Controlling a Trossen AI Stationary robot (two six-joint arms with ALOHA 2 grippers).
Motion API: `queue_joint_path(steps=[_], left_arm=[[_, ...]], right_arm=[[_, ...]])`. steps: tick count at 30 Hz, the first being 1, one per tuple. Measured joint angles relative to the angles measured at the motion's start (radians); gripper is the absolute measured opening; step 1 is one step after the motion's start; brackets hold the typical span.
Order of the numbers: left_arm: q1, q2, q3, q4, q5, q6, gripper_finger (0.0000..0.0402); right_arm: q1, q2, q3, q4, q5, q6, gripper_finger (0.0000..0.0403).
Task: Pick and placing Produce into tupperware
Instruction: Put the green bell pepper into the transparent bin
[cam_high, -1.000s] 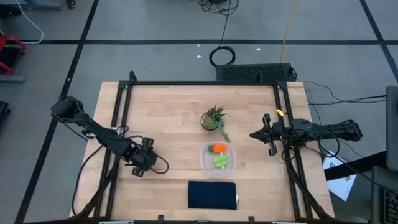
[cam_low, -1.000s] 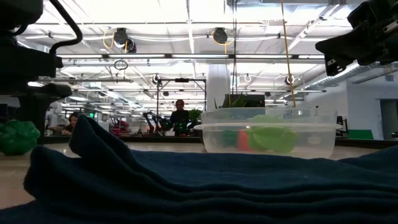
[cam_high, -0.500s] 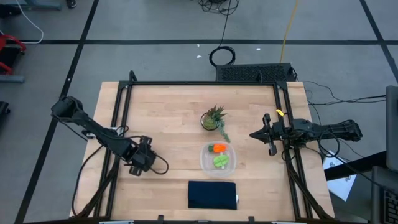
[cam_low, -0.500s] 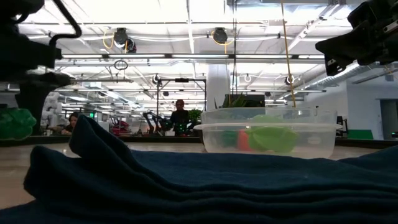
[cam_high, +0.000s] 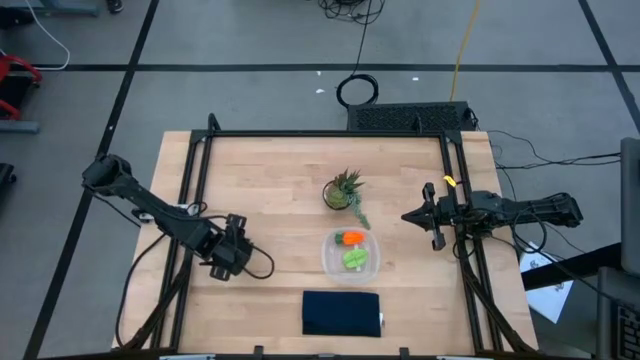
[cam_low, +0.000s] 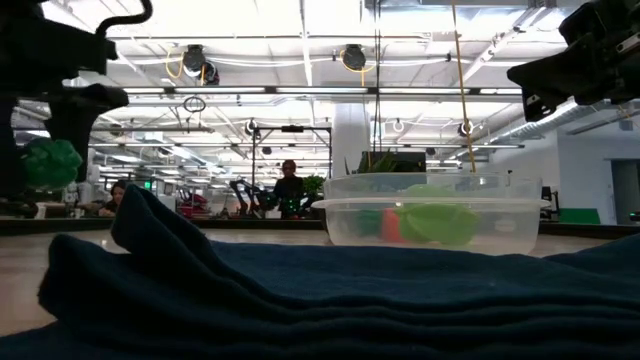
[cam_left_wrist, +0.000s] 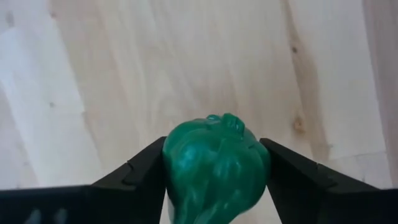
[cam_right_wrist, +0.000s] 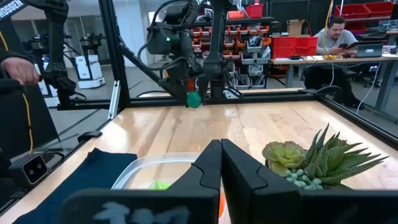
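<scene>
The dark green piece (cam_low: 50, 163) is hanging free of the wood between the left gripper's fingers, so the robot should go on carrying it until it is above the open tupperware (cam_high: 351, 257).
My left gripper (cam_high: 232, 258) is near the table's left edge, shut on the dark green piece (cam_left_wrist: 214, 165), which also shows in the low view (cam_low: 50, 163) and the right wrist view (cam_right_wrist: 194, 99). The clear tupperware (cam_high: 351, 254) sits right of the table's centre; the orange carrot (cam_high: 349, 238) and the lime-green piece (cam_high: 355, 259) lie inside it. My right gripper (cam_high: 418, 215) waits by the table's right edge with its fingers (cam_right_wrist: 217, 149) shut on nothing. My left gripper pinches the dark green piece between its two fingers (cam_left_wrist: 146, 171), one on each of its sides (cam_left_wrist: 177, 168). The fingers point down from above. The piece is lifted clear of the table, and its bulging top sticks out past the fingertips.
A dark navy folded cloth (cam_high: 341, 313) lies near the table's near edge, below the tupperware. A spiky potted plant (cam_high: 345, 190) stands just beyond the tupperware. Bare wood (cam_high: 280, 190) lies between my left gripper and the container. People sit in the room behind the table.
My left gripper has risen with the dark green piece held between its fingers. The piece was low by the table surface and now hangs clear above it. It has also shifted slightly toward the table's right. My right arm has kept still.
</scene>
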Motion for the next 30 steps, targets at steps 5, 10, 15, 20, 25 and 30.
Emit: queue_joint_path(steps=[5, 10, 15, 20, 25, 30], left_arm=[[0.035, 0.000, 0.069, -0.067, -0.007, 0.023, 0.0207], [0.061, 0.000, 0.148, -0.099, -0.009, 0.093, 0.0217], [0.109, 0.000, 0.226, -0.098, -0.033, 0.124, 0.0221], [0.171, 0.000, 0.276, -0.086, -0.033, 0.113, 0.0209], [0.211, 0.000, 0.277, -0.059, -0.032, 0.118, 0.0221], [0.237, 0.002, 0.277, -0.005, -0.031, 0.118, 0.0226]], right_arm=[[0.000, 0.000, 0.000, 0.000, 0.000, 0.000, 0.0000], [0.000, 0.000, 0.000, 0.000, 0.000, 0.000, 0.0000], [0.000, 0.000, 0.000, 0.000, 0.000, 0.000, 0.0000], [0.000, 0.000, 0.000, 0.000, 0.000, 0.000, 0.0000], [0.000, 0.000, 0.000, 0.000, 0.000, 0.000, 0.0000], [0.000, 0.000, 0.000, 0.000, 0.000, 0.000, 0.0000]])
